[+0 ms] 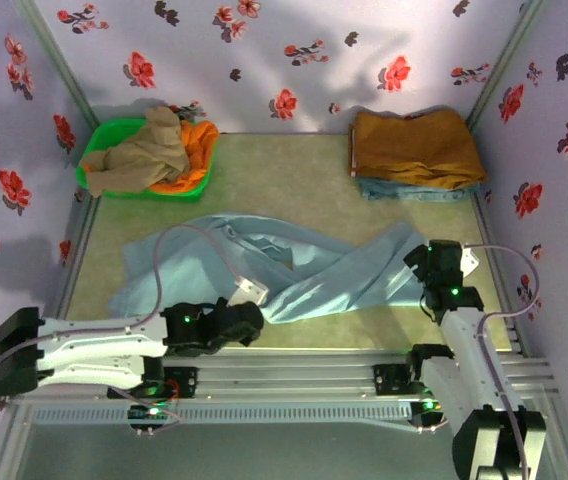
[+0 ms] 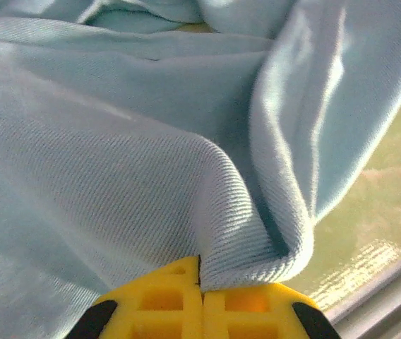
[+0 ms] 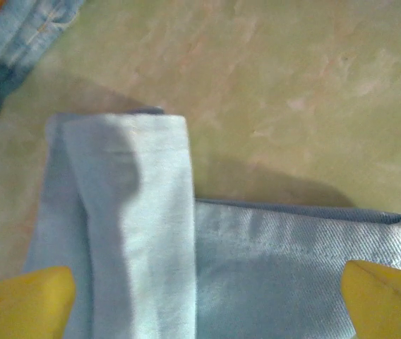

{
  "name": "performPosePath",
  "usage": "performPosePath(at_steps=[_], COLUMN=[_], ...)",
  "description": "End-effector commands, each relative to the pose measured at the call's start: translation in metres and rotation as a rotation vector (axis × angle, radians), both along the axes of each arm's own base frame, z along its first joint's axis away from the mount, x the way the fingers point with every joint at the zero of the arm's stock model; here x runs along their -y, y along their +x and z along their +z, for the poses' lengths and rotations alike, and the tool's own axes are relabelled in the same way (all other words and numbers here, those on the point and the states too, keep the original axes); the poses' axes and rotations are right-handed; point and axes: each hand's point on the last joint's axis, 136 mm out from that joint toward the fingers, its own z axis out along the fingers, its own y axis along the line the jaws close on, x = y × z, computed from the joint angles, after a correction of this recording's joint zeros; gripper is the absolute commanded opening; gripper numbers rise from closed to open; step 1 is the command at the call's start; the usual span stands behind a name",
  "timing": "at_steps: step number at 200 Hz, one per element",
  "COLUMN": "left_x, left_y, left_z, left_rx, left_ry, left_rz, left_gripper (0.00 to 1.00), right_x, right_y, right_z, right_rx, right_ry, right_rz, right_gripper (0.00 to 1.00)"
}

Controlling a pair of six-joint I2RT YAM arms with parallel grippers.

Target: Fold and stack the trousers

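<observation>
I expect the trouser legs (image 1: 352, 275) to separate when I pull one, because one leg end lies over the other with its own separate hem (image 3: 126, 127).
The pale sky-blue trousers (image 1: 304, 270) lie spread and rumpled across the middle of the table, legs running toward the right. My left gripper (image 1: 252, 318) sits low at their near edge. In the left wrist view its yellow fingers (image 2: 202, 275) are shut on a raised fold of the trousers (image 2: 116, 141). My right gripper (image 1: 426, 268) hovers over the leg ends at the right. Its yellow fingertips (image 3: 24, 304) stand wide apart, the gripper (image 3: 204, 311) open above the trousers (image 3: 137, 212), where one leg end lies folded over the other on the table.
A green basket (image 1: 99, 175) with beige and orange garments stands at the back left. A folded mustard-brown garment (image 1: 414, 145) tops a denim stack (image 3: 17, 35) at the back right. A metal rail (image 1: 314, 375) runs along the near edge. Flowered walls close in three sides.
</observation>
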Motion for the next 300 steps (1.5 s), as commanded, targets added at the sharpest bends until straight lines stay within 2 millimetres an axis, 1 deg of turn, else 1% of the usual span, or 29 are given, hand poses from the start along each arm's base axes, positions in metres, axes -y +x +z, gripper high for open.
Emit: performPosePath(at_steps=[1,10,23,29,44,48,56,57,60,68,75,81,88,114,133,145,153,161,168,178,194,204,233,251,262,270,281,283,300], left_x=[0.010,0.009,0.006,0.004,-0.002,-0.003,-0.004,-0.004,-0.004,-0.004,-0.005,-0.005,-0.006,-0.010,-0.010,-0.011,-0.012,-0.014,-0.015,-0.018,-0.022,-0.024,-0.028,-0.030,-0.031,-0.033,-0.034,-0.034,-0.037], left_y=[0.001,-0.002,-0.007,-0.008,-0.009,-0.009,-0.009,-0.009,-0.009,-0.009,-0.009,-0.009,-0.009,-0.009,-0.009,-0.009,-0.009,-0.009,-0.009,-0.008,-0.009,-0.009,-0.007,-0.005,-0.003,0.000,0.004,0.006,0.022], left_z=[0.015,0.014,0.014,0.015,0.014,0.013,0.011,0.011,0.010,0.009,0.006,0.004,0.001,-0.011,-0.017,-0.019,-0.020,-0.021,-0.021,-0.021,-0.022,-0.022,-0.020,-0.017,-0.012,-0.008,0.001,0.003,0.019], left_rx=[0.044,0.038,0.031,0.028,0.023,0.022,0.022,0.023,0.021,0.021,0.018,0.017,0.016,0.007,0.003,0.000,0.001,-0.001,0.001,0.002,0.002,0.003,0.015,0.028,0.040,0.053,0.077,0.082,0.092], left_ry=[-0.068,-0.069,-0.063,-0.062,-0.061,-0.061,-0.068,-0.067,-0.071,-0.076,-0.077,-0.077,-0.073,-0.062,-0.082,-0.090,-0.097,-0.103,-0.107,-0.112,-0.123,-0.128,-0.138,-0.139,-0.138,-0.137,-0.142,-0.143,-0.166], left_rz=[0.057,0.052,0.037,0.034,0.041,0.042,0.046,0.046,0.046,0.053,0.058,0.062,0.069,0.090,0.100,0.103,0.106,0.109,0.112,0.116,0.122,0.122,0.129,0.138,0.151,0.165,0.182,0.186,0.243], left_gripper=[0.00,0.00,0.00,0.00,0.00,0.00,0.00,0.00,0.00,0.00,0.00,0.00,0.00,0.00,0.00,0.00,0.00,0.00,0.00,0.00,0.00,0.00,0.00,0.00,0.00,0.00,0.00,0.00,0.00], right_x=[-0.005,-0.017,-0.032,-0.037,-0.051,-0.055,-0.063,-0.064,-0.066,-0.069,-0.070,-0.072,-0.072,-0.074,-0.075,-0.074,-0.073,-0.073,-0.072,-0.072,-0.070,-0.069,-0.067,-0.066,-0.067,-0.070,-0.075,-0.076,-0.083], right_y=[0.015,0.024,0.037,0.043,0.060,0.065,0.074,0.076,0.079,0.087,0.091,0.097,0.102,0.123,0.135,0.139,0.141,0.144,0.145,0.146,0.148,0.148,0.148,0.150,0.155,0.162,0.177,0.179,0.212], right_z=[0.035,0.037,0.035,0.029,0.016,0.009,-0.001,0.002,-0.002,-0.013,-0.025,-0.030,-0.035,-0.042,-0.057,-0.069,-0.077,-0.082,-0.086,-0.085,-0.078,-0.074,-0.061,-0.045,-0.032,-0.022,-0.005,-0.005,0.030], right_rx=[0.068,0.071,0.034,0.000,-0.086,-0.117,-0.164,-0.155,-0.173,-0.217,-0.268,-0.293,-0.320,-0.394,-0.437,-0.485,-0.517,-0.529,-0.540,-0.541,-0.532,-0.533,-0.507,-0.457,-0.417,-0.396,-0.364,-0.366,-0.307], right_ry=[0.028,0.079,0.137,0.158,0.201,0.212,0.219,0.217,0.213,0.201,0.194,0.181,0.156,0.056,0.045,0.038,0.031,0.028,0.029,0.021,0.010,0.000,-0.019,-0.034,-0.034,-0.034,-0.025,-0.023,-0.014], right_rz=[0.018,0.069,0.131,0.151,0.206,0.222,0.248,0.252,0.259,0.264,0.262,0.271,0.276,0.320,0.325,0.323,0.317,0.319,0.316,0.311,0.308,0.314,0.328,0.333,0.339,0.350,0.362,0.365,0.379], right_gripper=[0.96,0.96,0.92,0.89,0.76,0.72,0.62,0.61,0.58,0.50,0.46,0.46,0.48,0.53,0.55,0.54,0.50,0.39,0.31,0.21,0.12,0.00,0.00,0.00,0.00,0.00,0.00,0.00,0.00])
